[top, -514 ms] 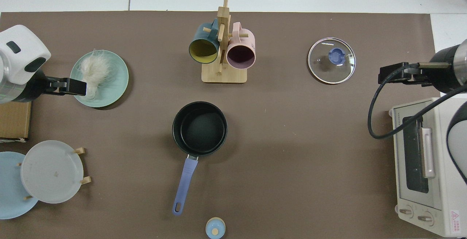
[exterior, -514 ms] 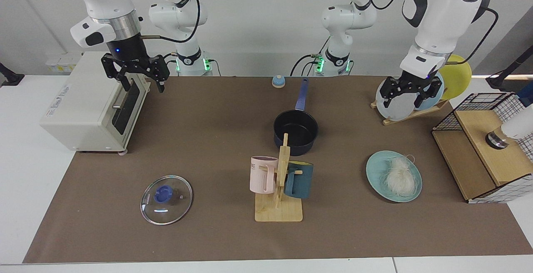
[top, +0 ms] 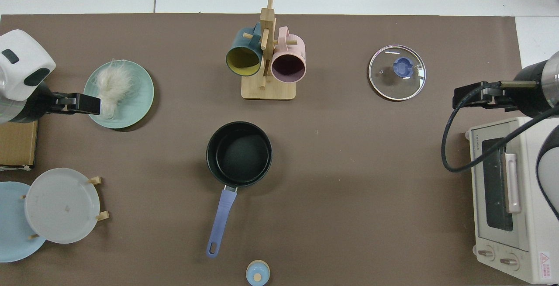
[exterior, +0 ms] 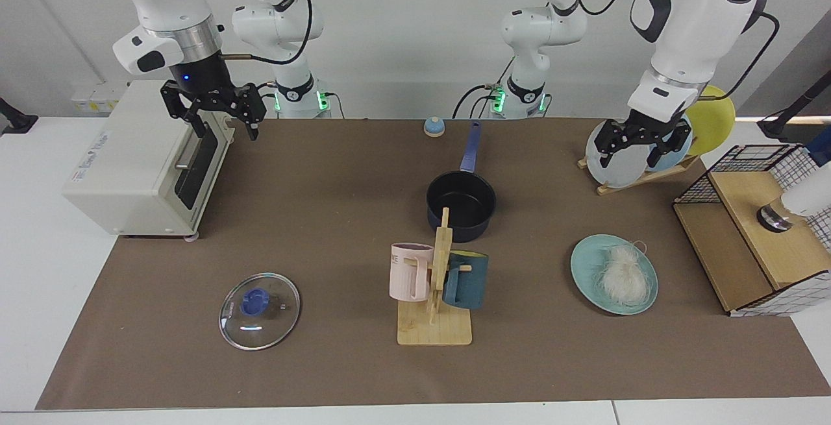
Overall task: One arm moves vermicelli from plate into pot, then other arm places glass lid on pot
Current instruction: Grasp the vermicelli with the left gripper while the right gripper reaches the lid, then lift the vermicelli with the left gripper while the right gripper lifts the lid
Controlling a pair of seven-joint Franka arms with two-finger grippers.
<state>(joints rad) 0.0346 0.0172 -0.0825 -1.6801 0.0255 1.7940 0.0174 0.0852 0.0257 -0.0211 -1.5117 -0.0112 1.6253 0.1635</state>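
The vermicelli (exterior: pixel 624 276) will come up together in one clump when I lift it off the plate, because its pieces are bundled into a compact nest (exterior: pixel 625 286).
The vermicelli (exterior: pixel 623 274) (top: pixel 113 86) lies as a whitish nest on the pale teal plate (exterior: pixel 584 263) (top: pixel 139 98). My left gripper (exterior: pixel 630 152) (top: pixel 81 102) hangs open and holds nothing, high above the table beside the plate, toward the plate rack. At mid-table stands the black pot (exterior: pixel 479 227) (top: pixel 212 155), with nothing inside and its blue handle pointing toward the arm bases. The glass lid (exterior: pixel 260 310) (top: pixel 396 73) rests flat on the mat, blue knob up. Open with nothing in it, my right gripper (exterior: pixel 224 130) (top: pixel 467 96) hovers by the toaster oven, well away from the lid.
A wooden mug stand (exterior: pixel 434 327) (top: pixel 267 87) with a pink and a dark teal mug is in front of the pot. A toaster oven (exterior: pixel 139 162) (top: pixel 506 194), a plate rack (exterior: pixel 633 159) (top: pixel 61 205), a wire-and-wood box (exterior: pixel 753 230) and a small blue knob (exterior: pixel 434 126) line the edges.
Both grippers have stayed at about the same height and place. The vermicelli, pot and lid have not moved.
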